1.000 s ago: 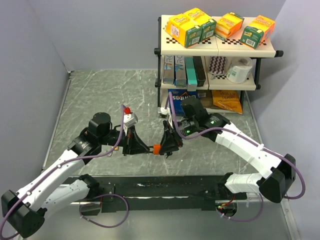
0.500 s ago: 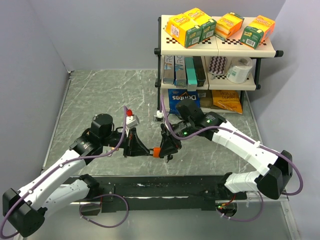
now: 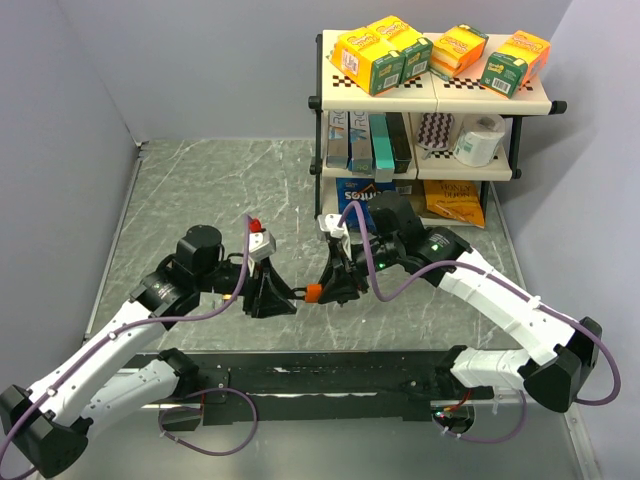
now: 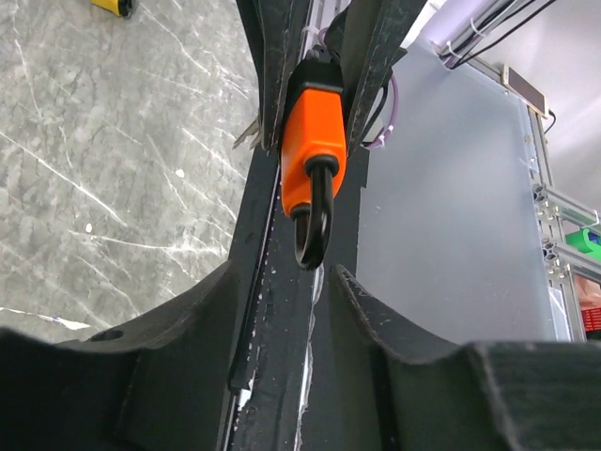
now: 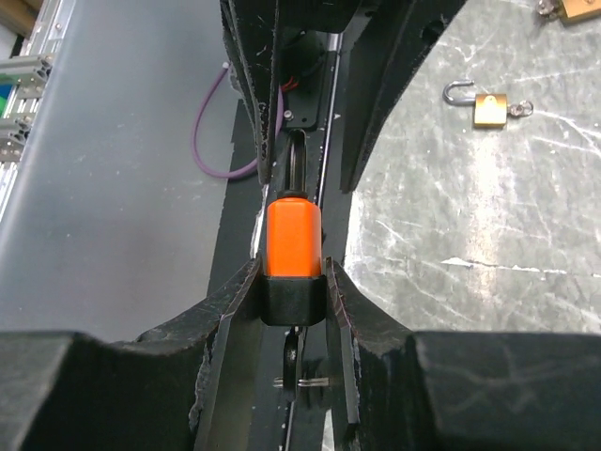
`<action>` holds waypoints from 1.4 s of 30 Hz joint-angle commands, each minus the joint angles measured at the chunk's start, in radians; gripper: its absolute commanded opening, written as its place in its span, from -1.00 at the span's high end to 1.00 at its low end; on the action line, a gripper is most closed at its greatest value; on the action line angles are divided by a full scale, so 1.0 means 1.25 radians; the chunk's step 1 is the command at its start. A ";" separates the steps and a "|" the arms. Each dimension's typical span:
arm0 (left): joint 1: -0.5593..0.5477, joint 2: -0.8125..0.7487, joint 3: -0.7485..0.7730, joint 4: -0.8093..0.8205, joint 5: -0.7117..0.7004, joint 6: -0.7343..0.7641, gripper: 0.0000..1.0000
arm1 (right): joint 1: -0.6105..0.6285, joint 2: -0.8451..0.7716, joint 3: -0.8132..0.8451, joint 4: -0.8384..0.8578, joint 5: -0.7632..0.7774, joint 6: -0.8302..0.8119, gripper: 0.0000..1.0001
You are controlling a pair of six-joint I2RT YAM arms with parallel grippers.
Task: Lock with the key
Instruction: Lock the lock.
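I should take the shackle point(image 4: 317, 225) with my left gripper to free my right gripper for the key, because my right gripper is clamping the padlock's black base point(image 5: 293, 299) with the key behind its fingers.
An orange padlock point(image 5: 293, 235) with a black base is clamped between the fingers of my right gripper point(image 5: 293, 282), which is shut on it. A key point(image 5: 295, 362) sticks out of the base toward the right wrist camera. The padlock point(image 3: 314, 292) hangs above the table's near middle, between both grippers. Its black shackle point(image 4: 314, 225) points at my left gripper point(image 4: 293, 277). That gripper's jaws stand apart, with the shackle's bend at the mouth of the gap, not pinched. In the top view the left gripper point(image 3: 285, 297) sits just left of the lock.
A brass padlock point(image 5: 488, 108) with an open shackle lies on the marble table, and another point(image 5: 568, 7) lies further off. A shelf rack point(image 3: 430, 100) with boxes and packets stands at the back right. A black rail point(image 3: 330, 375) runs along the near edge.
My left gripper was shut on the shackle and has now opened and let it go. The right gripper, still holding the padlock, has risen slightly.
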 commanded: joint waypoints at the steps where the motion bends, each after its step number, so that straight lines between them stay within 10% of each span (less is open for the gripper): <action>1: 0.003 0.003 0.044 0.025 0.010 0.017 0.01 | -0.004 -0.022 0.009 0.059 -0.040 -0.018 1.00; 9: -0.005 -0.004 0.063 0.073 0.003 -0.011 -0.07 | -0.003 -0.016 -0.002 0.080 -0.043 0.007 1.00; 21: -0.018 0.024 0.080 0.095 -0.024 -0.021 0.53 | 0.002 -0.021 -0.003 0.103 -0.055 0.034 1.00; 28: -0.019 0.034 0.072 0.074 -0.027 -0.003 0.46 | 0.002 -0.022 -0.004 0.103 -0.057 0.045 1.00; 34: -0.019 0.040 0.073 0.082 -0.010 -0.037 0.98 | 0.004 -0.018 0.000 0.098 -0.061 0.045 1.00; 37: -0.011 0.034 0.072 0.068 -0.018 -0.048 0.98 | -0.003 -0.010 0.013 0.071 -0.063 0.046 0.34; 38: -0.002 0.030 0.068 0.067 0.000 -0.048 0.98 | -0.015 -0.010 0.017 0.058 -0.057 0.041 -0.18; 42: 0.016 -0.006 0.035 0.096 0.028 -0.087 0.98 | -0.067 -0.013 0.033 -0.010 -0.053 0.002 -0.42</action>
